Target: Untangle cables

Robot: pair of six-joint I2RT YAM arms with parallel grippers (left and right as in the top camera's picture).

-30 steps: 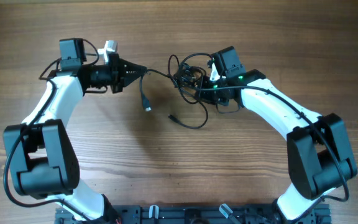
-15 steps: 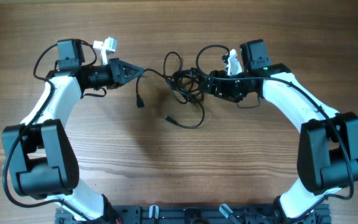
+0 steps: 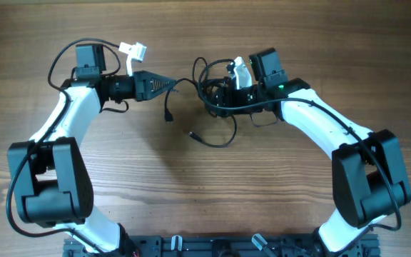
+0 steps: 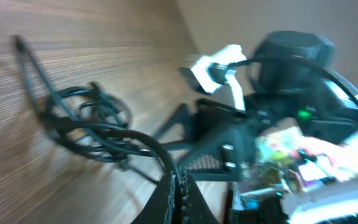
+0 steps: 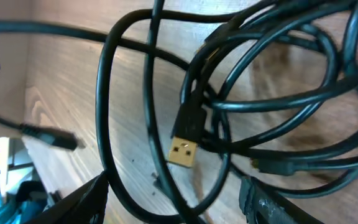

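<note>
I can see the strand of cable in my left gripper runs into the knot's loops (image 3: 217, 94), so I should hold it steady while my right gripper takes hold of the cable (image 5: 178, 208) at the knot, then let go of it before my right gripper pulls away.
The black cables (image 3: 215, 91) lie bunched in a knot at the middle back of the table. One strand runs left from the knot to my left gripper (image 3: 174, 83), which is shut on it. A plug end (image 3: 168, 116) dangles below that strand. In the left wrist view the pinched cable (image 4: 156, 151) arcs from the shut fingertips (image 4: 178, 186) up to the knot (image 4: 86, 118). My right gripper (image 3: 218, 98) stands open over the knot. Its wrist view shows several loops and a gold USB plug (image 5: 183, 151) between the spread fingers (image 5: 84, 199).
A loose loop (image 3: 223, 135) with a small plug (image 3: 193, 133) trails toward the front on the wooden table (image 3: 262, 185). The arms' base rail (image 3: 212, 246) runs along the near edge. Thicker black wires (image 3: 66, 53) loop over the left arm.
My right gripper has opened, swung out to the right, then come back left over the knot. My left gripper has shifted slightly right, still pinching its strand.
</note>
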